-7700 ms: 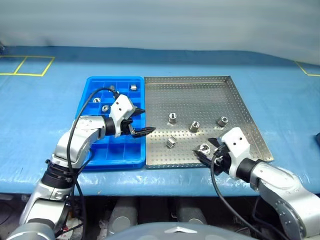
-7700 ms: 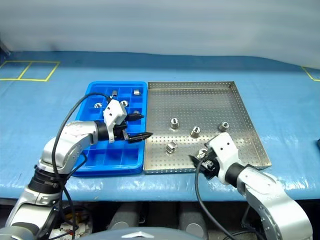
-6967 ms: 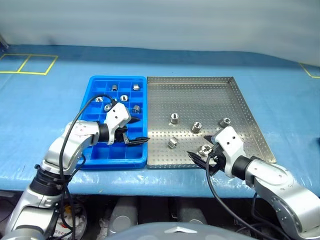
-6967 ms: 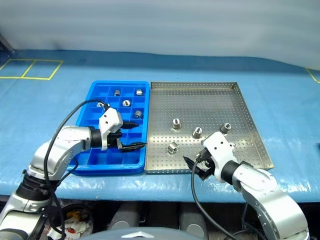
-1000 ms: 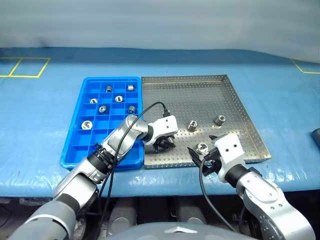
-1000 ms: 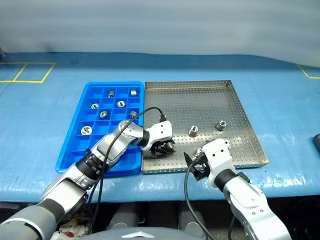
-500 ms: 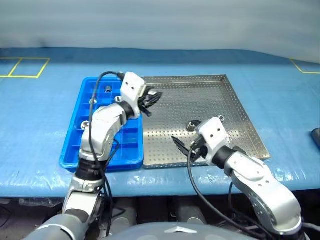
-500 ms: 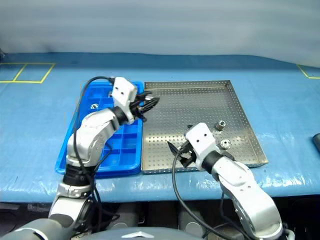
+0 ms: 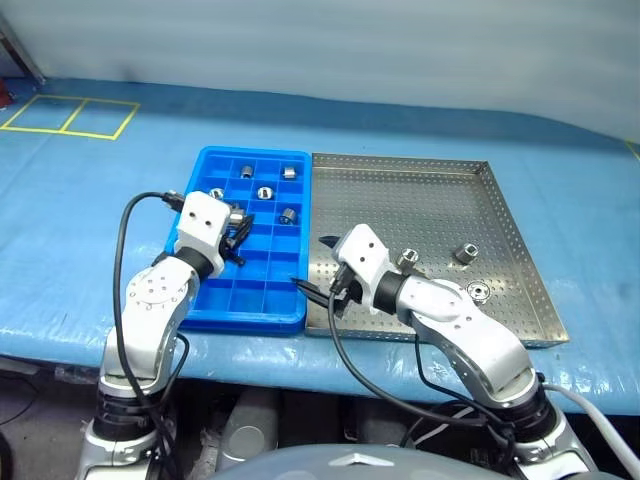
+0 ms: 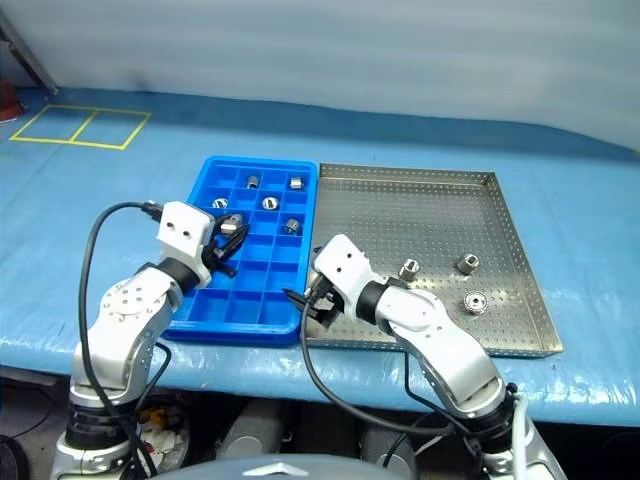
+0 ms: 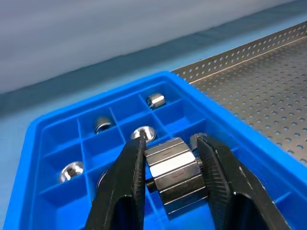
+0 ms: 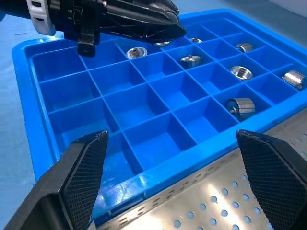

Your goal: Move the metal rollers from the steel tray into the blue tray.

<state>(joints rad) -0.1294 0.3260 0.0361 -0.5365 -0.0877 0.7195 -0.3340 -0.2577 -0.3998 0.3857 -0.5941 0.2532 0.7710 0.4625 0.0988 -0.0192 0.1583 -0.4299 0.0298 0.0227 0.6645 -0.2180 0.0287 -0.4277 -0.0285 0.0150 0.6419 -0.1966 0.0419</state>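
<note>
The held roller is clear above the blue tray's dividers, so I should keep my left gripper moving toward the empty near cells and release it in one.
My left gripper is shut on one of the metal rollers and holds it above the left middle cells of the blue tray. Several more rollers, among them one at the far end, lie in the tray's far cells. The steel tray lies just right of it. Three rollers rest on its right half: one, another and a third. My right gripper stands open and empty over the seam between the two trays, near their front edge.
Both trays sit on a table under a blue cover. Yellow tape squares mark its far left corner. The table's front edge runs just below the trays. A black cable loops off my left wrist.
My left gripper has lifted a roller off the steel tray and carried it left over the blue tray. My right gripper has swung left, from the steel tray's front right to the trays' seam.
</note>
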